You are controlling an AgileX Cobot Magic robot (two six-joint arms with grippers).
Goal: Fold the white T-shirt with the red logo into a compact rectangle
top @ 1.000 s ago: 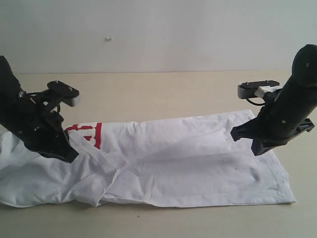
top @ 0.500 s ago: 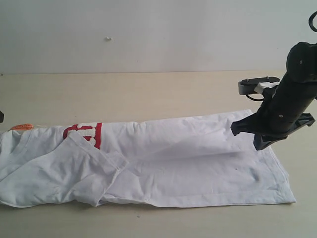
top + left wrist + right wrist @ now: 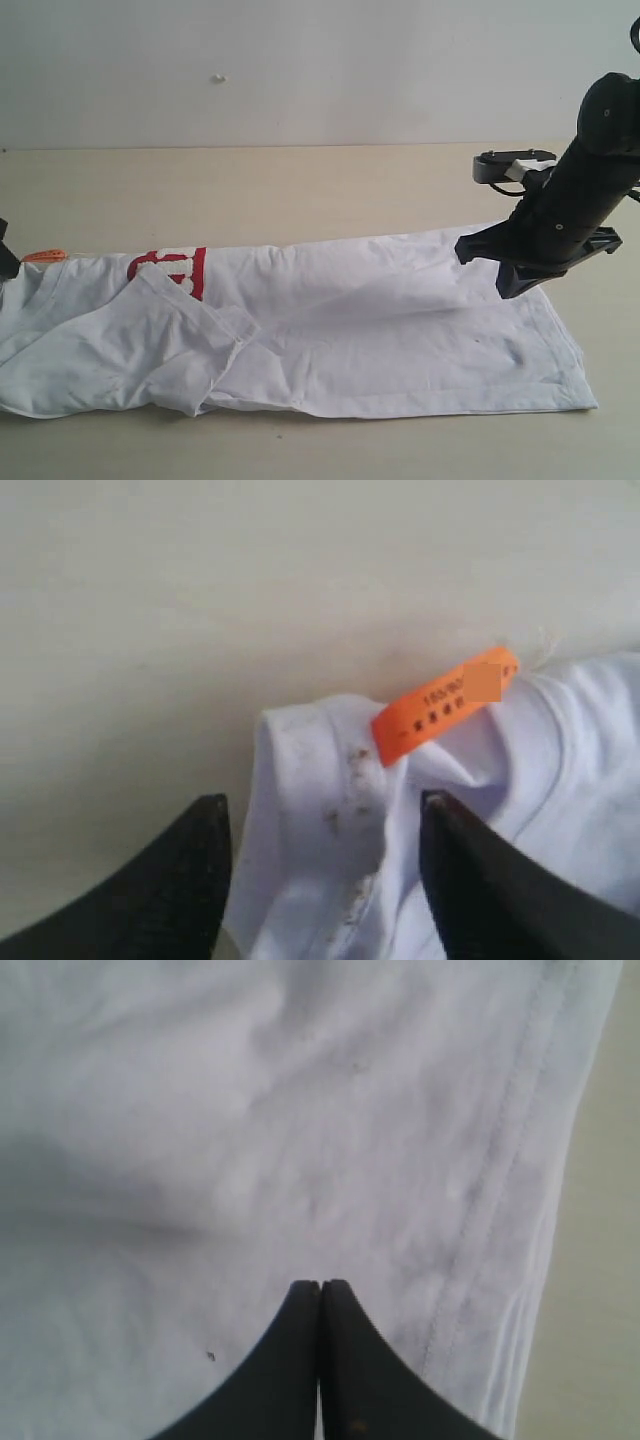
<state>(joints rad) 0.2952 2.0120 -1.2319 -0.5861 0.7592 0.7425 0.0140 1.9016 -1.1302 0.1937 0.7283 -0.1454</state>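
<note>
My gripper is going to fold the T-shirt's collar end over, and the white T-shirt (image 3: 330, 315) will then show more lettering, because the red logo (image 3: 182, 264) is cut off at the T-shirt's far edge.
The white T-shirt (image 3: 340, 320) lies across the table as a long band, sleeve flap folded over on the left. Part of the red logo (image 3: 170, 268) shows beside that flap. The orange neck tag (image 3: 45, 256) sticks out at the far left. Only a black sliver of my left gripper (image 3: 4, 252) shows at the exterior view's left edge. In its wrist view the left gripper (image 3: 325, 815) is open, jaws on either side of a stained collar fold (image 3: 340, 780) below the tag (image 3: 445, 705). My right gripper (image 3: 505, 282) hovers over the hem end, shut and empty (image 3: 320, 1285) above the cloth (image 3: 250, 1110).
The tan table (image 3: 300, 190) runs back to a pale wall. The shirt's stitched hem (image 3: 500, 1180) lies beside the right gripper, with bare table past it. The right arm's wrist camera mount (image 3: 515, 165) juts out above the shirt's far corner.
The left arm pulled off the shirt's left part to the left edge of view, uncovering the neck tag. The right gripper shifted slightly left over the hem end.
</note>
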